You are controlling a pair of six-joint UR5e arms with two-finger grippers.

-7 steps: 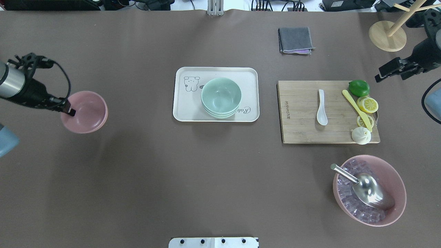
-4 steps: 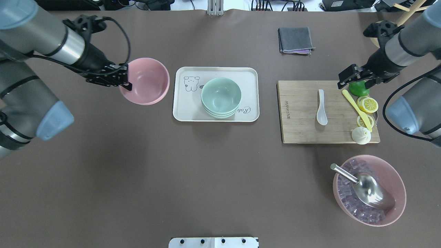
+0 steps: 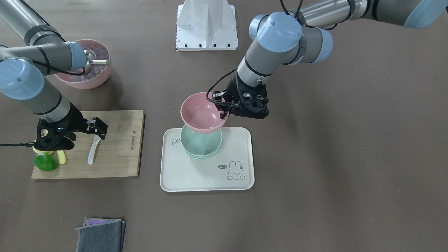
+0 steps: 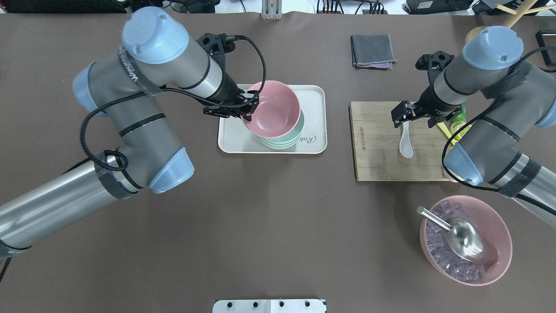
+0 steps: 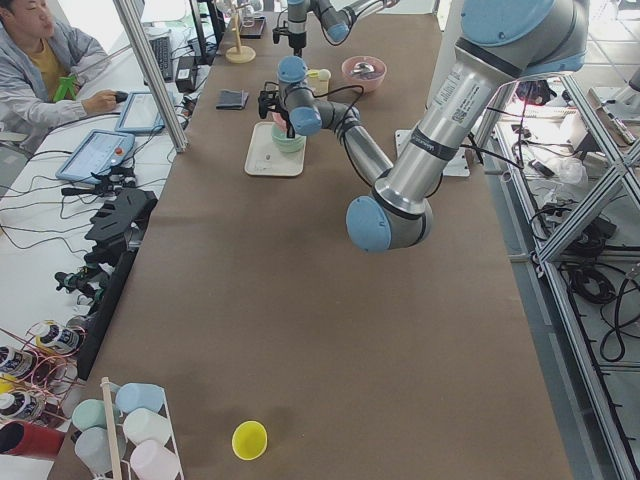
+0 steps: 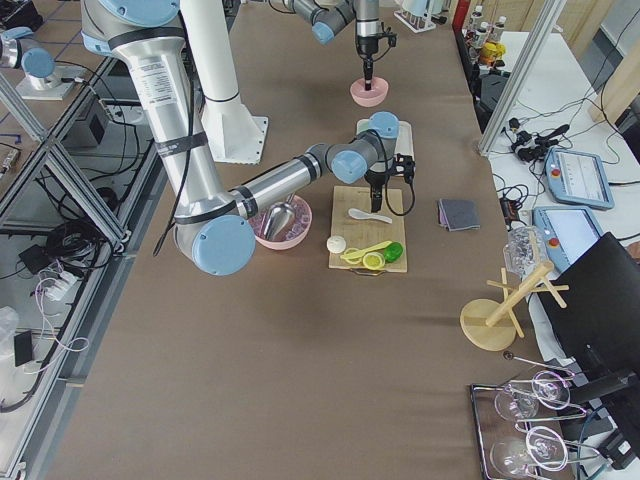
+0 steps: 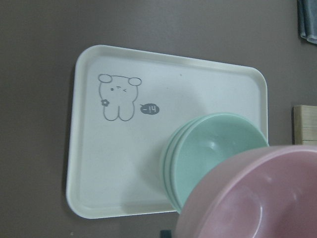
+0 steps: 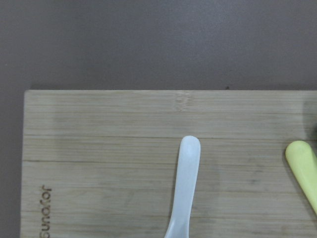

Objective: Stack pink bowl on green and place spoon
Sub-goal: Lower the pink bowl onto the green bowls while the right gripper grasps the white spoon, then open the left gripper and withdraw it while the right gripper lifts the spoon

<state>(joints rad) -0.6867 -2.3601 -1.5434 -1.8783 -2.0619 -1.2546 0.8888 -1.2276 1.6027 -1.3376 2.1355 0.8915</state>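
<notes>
Next, I seat the pink bowl [image 3: 202, 111], which hangs off-centre over the green bowls, inside them [image 3: 201, 143] with my left gripper and back away before the white spoon comes over.
My left gripper [image 4: 249, 106] is shut on the left rim of the pink bowl [image 4: 276, 106] and holds it tilted just above the stack of green bowls [image 4: 282, 141] on the white tray [image 4: 230, 139]. In the front view the pink bowl [image 3: 201, 113] hangs over the green stack [image 3: 201, 143]; I cannot tell whether they touch. The white spoon [image 4: 406, 145] lies on the wooden cutting board [image 4: 378, 152]. My right gripper [image 4: 402, 115] is open and empty, right above the spoon's handle end [image 8: 184, 188].
On the board's right end lie a lime [image 3: 44, 161], lemon slices, a yellow knife [image 3: 62, 157] and a garlic bulb. A large pink bowl [image 4: 499, 226] of ice with a metal scoop [image 4: 464, 239] stands front right. A grey cloth [image 4: 372, 51] lies at the back.
My left arm carried the pink bowl from the table's left side rightward to over the green bowls. My right arm moved in from the right edge to above the spoon's handle.
</notes>
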